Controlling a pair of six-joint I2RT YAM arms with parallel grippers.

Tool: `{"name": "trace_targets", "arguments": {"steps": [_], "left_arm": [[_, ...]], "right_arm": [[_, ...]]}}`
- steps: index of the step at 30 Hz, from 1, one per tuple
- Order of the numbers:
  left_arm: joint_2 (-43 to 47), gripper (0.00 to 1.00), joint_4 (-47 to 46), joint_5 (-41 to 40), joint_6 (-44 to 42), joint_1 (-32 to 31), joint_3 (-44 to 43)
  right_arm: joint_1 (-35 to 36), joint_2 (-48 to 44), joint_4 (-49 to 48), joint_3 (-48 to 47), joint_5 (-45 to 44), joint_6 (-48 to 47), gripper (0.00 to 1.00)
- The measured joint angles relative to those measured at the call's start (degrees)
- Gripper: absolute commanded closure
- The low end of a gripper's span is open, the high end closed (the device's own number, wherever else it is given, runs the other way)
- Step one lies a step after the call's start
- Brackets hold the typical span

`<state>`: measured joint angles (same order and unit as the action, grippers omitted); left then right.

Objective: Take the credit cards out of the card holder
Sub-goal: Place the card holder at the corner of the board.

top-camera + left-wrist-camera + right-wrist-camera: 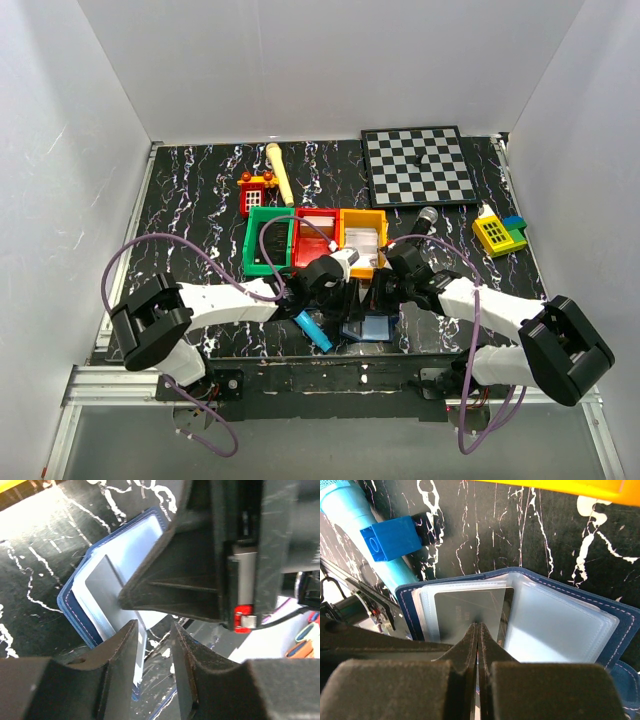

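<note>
The grey card [464,609] is mostly inside its pocket, and the card holder lies loose. My left gripper should therefore grip the card holder's edge [409,610] beside the blue brick.
The card holder [366,328] lies open near the table's front edge, navy outside and light blue inside. In the right wrist view it [560,625] shows a grey card [465,607] in its left pocket, the card's right edge sticking out toward the fold. My right gripper [478,626] is shut, its tips pressing down on that card. In the left wrist view the card holder [75,600] and the card [100,582] show under the right gripper's finger. My left gripper [152,627] is closing, still empty, its jaws just beside the holder's near edge.
A cyan toy microphone [315,330] and a blue brick [392,537] lie just left of the holder. Green [265,243], red [315,230] and yellow [362,232] bins stand right behind the grippers. A chessboard [418,165] and toy houses [498,233] sit further back.
</note>
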<state>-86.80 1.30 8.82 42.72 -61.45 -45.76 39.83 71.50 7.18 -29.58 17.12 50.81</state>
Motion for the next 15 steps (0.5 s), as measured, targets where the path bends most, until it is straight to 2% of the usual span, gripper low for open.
{"name": "trace_targets", "arguments": {"steps": [7, 15], "left_arm": [[-3.21, 0.76, 3.91, -3.15, 0.85, 0.0, -0.26], [-5.55, 0.77, 7.54, -5.79, 2.56, 0.11, -0.92]], "right_arm": [[0.0, -1.66, -0.07, 0.94, -0.26, -0.04, 0.99], [-0.09, -7.98, 0.76, 4.22, -2.12, -0.22, 0.99]]}}
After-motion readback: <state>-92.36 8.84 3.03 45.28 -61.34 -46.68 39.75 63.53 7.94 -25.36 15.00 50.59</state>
